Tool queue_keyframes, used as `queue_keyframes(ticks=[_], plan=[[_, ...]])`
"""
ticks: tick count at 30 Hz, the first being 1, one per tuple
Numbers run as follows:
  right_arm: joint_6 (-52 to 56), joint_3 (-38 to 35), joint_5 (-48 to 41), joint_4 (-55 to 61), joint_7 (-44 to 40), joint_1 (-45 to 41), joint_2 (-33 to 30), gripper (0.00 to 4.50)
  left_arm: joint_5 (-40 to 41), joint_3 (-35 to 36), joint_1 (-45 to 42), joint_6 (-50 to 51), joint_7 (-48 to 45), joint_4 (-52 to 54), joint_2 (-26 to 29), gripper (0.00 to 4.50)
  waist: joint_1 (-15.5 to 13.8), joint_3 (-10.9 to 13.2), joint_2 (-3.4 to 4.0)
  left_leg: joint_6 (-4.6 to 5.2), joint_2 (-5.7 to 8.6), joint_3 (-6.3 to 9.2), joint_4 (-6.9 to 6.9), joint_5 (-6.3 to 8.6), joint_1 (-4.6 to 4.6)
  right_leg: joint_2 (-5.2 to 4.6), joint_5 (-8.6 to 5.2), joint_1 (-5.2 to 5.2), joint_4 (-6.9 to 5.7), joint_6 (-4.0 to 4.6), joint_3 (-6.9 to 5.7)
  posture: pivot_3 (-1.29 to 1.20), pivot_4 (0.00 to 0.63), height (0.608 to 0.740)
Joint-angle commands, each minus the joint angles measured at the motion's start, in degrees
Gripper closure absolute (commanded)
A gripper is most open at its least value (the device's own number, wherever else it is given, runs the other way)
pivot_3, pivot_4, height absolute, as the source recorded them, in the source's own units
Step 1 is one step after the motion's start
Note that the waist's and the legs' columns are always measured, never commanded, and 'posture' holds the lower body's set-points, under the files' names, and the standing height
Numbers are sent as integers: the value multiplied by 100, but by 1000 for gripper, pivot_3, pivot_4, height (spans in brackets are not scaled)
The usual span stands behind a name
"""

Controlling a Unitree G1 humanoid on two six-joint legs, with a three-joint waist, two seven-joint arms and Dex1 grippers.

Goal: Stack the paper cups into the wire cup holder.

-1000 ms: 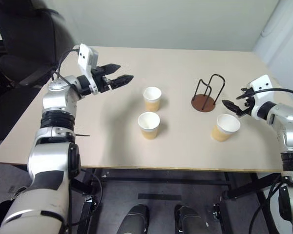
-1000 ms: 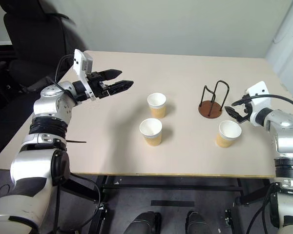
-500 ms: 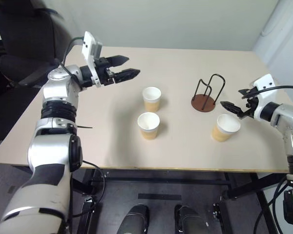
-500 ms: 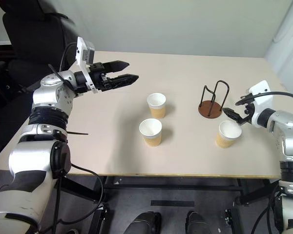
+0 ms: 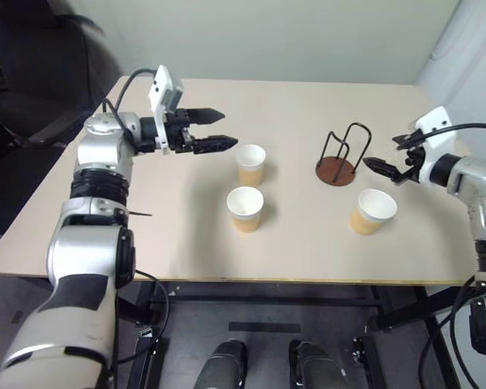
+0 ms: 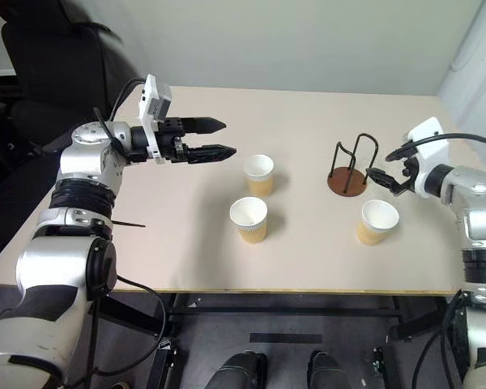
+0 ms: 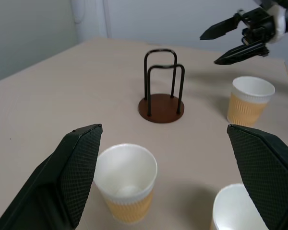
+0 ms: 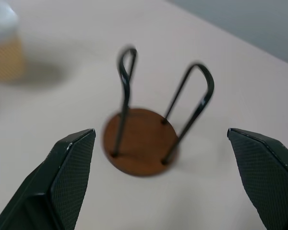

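I expect the whole wire cup holder (image 5: 337, 169) to come along when I pull one loop, because the black loops' ends (image 8: 164, 161) are fixed into the reddish-brown disc.
Three tan paper cups with white rims stand upright on the table: one at the middle (image 5: 252, 163), one nearer the front (image 5: 245, 208), and one at the right (image 5: 373, 211). The wire cup holder (image 5: 338, 162), black loops on a reddish-brown disc, stands empty between the middle cup and the right one. My left gripper (image 5: 224, 130) is open, held level above the table, pointing at the middle cup (image 7: 126, 187) from its left. My right gripper (image 5: 381, 156) is open and hovers just right of the holder (image 8: 144, 139), above the right cup. Neither gripper holds anything.
The beige table (image 5: 186, 235) carries only the cups and the holder. A black office chair (image 5: 49, 65) stands off its far left corner. A grey wall runs behind the table.
My left gripper has swung to the right and now points at the middle cup. My right gripper has edged from beside the right cup up towards the holder. Cups and holder have not moved.
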State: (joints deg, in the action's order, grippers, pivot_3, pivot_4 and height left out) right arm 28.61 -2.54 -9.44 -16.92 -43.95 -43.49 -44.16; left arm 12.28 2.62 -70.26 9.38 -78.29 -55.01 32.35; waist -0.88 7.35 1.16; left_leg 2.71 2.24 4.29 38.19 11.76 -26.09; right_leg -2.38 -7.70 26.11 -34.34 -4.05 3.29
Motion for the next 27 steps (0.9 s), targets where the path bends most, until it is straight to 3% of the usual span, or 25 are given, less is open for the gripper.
queue_keyframes(ticks=[1,19,27], plan=[[-317,84,173,-138,18,-254,27,0,57,96,-7,-36,36,298,81,42,-2,0,0,0,0,0,0,0,-1,0,0,0,-1,0,-1,0,150,740],[-615,386,493,-549,-51,-634,551,0,71,122,-38,-17,147,380,74,42,2,0,0,-1,0,0,0,2,-6,-2,-2,5,-1,4,-3,0,150,740],[-1201,531,903,-1501,117,-1064,726,0,106,146,-43,22,168,439,72,42,4,0,0,-2,1,0,1,1,-4,-2,-1,9,-11,6,-2,0,150,740]])
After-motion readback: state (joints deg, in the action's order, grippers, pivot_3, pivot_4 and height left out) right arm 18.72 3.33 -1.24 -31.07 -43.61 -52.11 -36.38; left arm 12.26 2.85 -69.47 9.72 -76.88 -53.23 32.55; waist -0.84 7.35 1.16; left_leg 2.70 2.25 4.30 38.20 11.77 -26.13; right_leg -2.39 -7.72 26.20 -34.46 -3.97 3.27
